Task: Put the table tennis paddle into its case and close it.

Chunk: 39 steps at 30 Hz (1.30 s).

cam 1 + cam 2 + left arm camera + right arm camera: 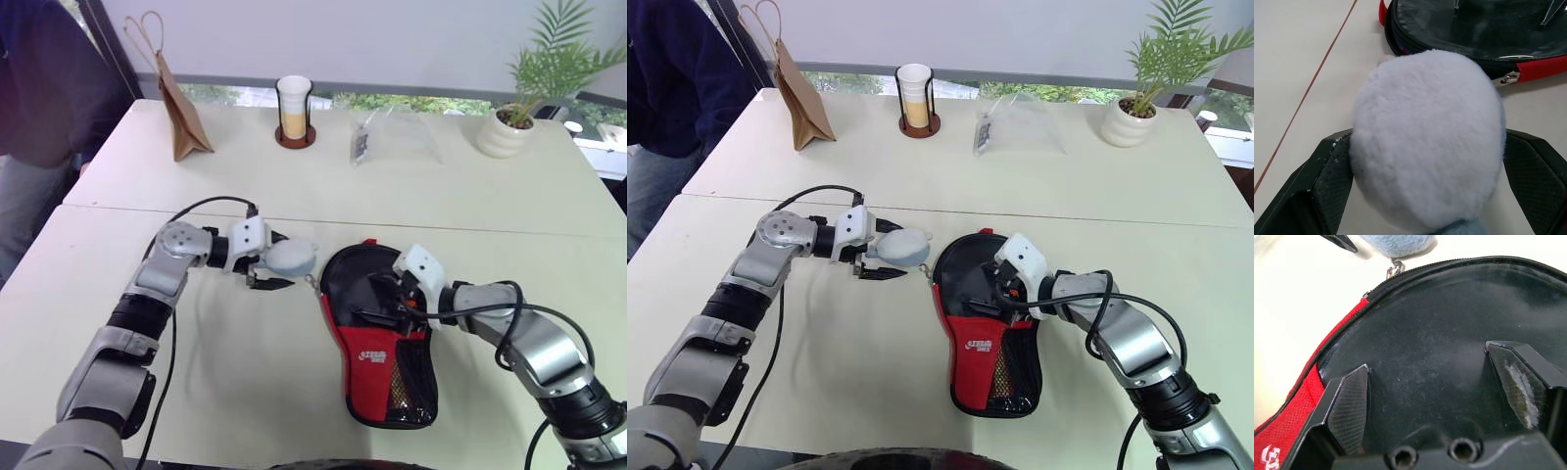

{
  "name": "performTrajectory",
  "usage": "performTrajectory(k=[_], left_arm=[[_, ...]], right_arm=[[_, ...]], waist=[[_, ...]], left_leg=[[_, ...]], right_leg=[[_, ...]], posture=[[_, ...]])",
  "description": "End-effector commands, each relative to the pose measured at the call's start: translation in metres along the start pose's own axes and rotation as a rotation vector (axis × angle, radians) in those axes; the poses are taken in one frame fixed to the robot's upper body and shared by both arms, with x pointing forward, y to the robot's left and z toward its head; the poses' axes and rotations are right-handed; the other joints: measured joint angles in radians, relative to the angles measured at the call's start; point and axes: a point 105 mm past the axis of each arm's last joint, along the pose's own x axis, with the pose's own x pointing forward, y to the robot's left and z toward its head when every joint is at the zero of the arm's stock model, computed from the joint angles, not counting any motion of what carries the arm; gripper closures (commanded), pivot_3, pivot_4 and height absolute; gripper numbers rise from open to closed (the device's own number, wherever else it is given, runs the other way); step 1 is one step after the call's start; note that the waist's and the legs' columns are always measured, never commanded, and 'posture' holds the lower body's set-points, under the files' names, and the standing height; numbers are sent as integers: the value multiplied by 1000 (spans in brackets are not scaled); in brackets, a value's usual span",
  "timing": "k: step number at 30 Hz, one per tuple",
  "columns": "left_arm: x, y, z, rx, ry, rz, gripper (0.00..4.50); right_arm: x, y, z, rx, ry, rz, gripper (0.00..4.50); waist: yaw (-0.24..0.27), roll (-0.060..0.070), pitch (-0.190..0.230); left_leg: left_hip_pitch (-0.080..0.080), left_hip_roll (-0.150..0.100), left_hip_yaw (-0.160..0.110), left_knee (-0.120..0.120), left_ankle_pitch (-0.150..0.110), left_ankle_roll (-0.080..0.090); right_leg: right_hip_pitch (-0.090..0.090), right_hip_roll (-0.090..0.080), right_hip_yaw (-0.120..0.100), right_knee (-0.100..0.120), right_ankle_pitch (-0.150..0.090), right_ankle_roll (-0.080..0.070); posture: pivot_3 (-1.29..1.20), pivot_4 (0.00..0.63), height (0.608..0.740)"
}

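I should use my left gripper to pull the pom-pom around the round end [364,249] toward my right gripper, because the case's zip puller [313,282] is on my left gripper's side.
The case [377,362], black with a red logo panel and black mesh, lies flat on the white table [245,372] with its round end pointing away from me. A fluffy white pom-pom [291,257] hangs from its zip puller [1507,78] at the round end's left edge. My left gripper [287,261] stands open around the pom-pom, and the fur brushes both pads [1334,171]. Over the case's glossy black round face [1440,318] my right gripper [378,302] is open, with nothing between its fingers [1349,406]. The table tennis paddle is hidden.
Along the far table stand a brown paper bag [181,117], a cup in a wire holder [294,108], a clear plastic packet [392,132] and a potted plant [509,127]. A person in dark clothes [39,88] stands at the far left. A seam [441,228] joins the two tables.
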Motion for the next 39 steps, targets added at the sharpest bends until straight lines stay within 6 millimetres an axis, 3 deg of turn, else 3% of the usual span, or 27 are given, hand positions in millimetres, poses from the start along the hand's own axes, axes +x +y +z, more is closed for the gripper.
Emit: performTrajectory(k=[1, 4, 8, 10, 11, 16, 23, 31, 39], left_arm=[[0, 8, 7, 50, -2, 10, 0], [0, 12, 9, 54, -11, 15, 1240], [-1, 20, 21, 34, -68, 25, 3348], [-1, 26, 26, 17, -91, 30, 4235], [-1, 28, 28, 11, -98, 32, 4472], [12, 48, 32, -13, -101, 75, 4472], [51, 79, 50, -45, -87, 217, 4472], [92, 85, 83, 29, -57, 279, 4472], [132, 71, 123, 50, -129, 262, 4472]], right_arm=[[5, 2, -18, 32, 53, -6, 252], [5, 3, -19, 43, 54, -8, 199], [4, 7, -22, 50, 68, -2, 199], [4, 8, -26, 52, 80, -2, 199], [4, 9, -27, 54, 86, -3, 199], [5, 13, -32, 69, 114, 2, 199], [13, 16, -34, 69, 137, 13, 199], [18, 25, -37, 71, 157, 41, 199], [18, 34, -35, 78, 168, 72, 199]], waist=[[0, 0, 0], [0, -1, -1], [1, -1, -1], [1, -1, -1], [1, -2, -1], [2, -2, -1], [0, -4, -2], [-4, -5, -2], [-1, -5, -2]], left_leg=[[0, 0, 0, 0, 0, 0], [1, 0, 0, 0, 0, 0], [1, 0, 0, 0, 0, 1], [1, 0, 0, 0, 0, 1], [1, 0, 0, 0, 0, 1], [1, 0, 0, 0, 0, 1], [1, -1, -1, 1, -1, 2], [2, 0, -1, 0, -1, 2], [2, 0, -1, 0, -1, 1]], right_leg=[[0, 0, 0, 0, 0, 0], [2, 0, 0, 0, 0, 0], [2, 0, 0, 0, 0, 0], [2, 0, 0, 0, 0, 0], [2, 0, 0, 0, 0, 0], [3, 1, -1, 0, 0, 0], [3, 2, -2, 0, 0, 0], [3, 4, -2, 0, 0, 1], [3, 4, -2, 0, 0, 1]], posture=[[0, 150, 740], [0, 150, 740], [0, 150, 740], [0, 150, 740], [0, 150, 740], [0, 150, 740], [0, 150, 740], [0, 150, 740], [0, 150, 740]])
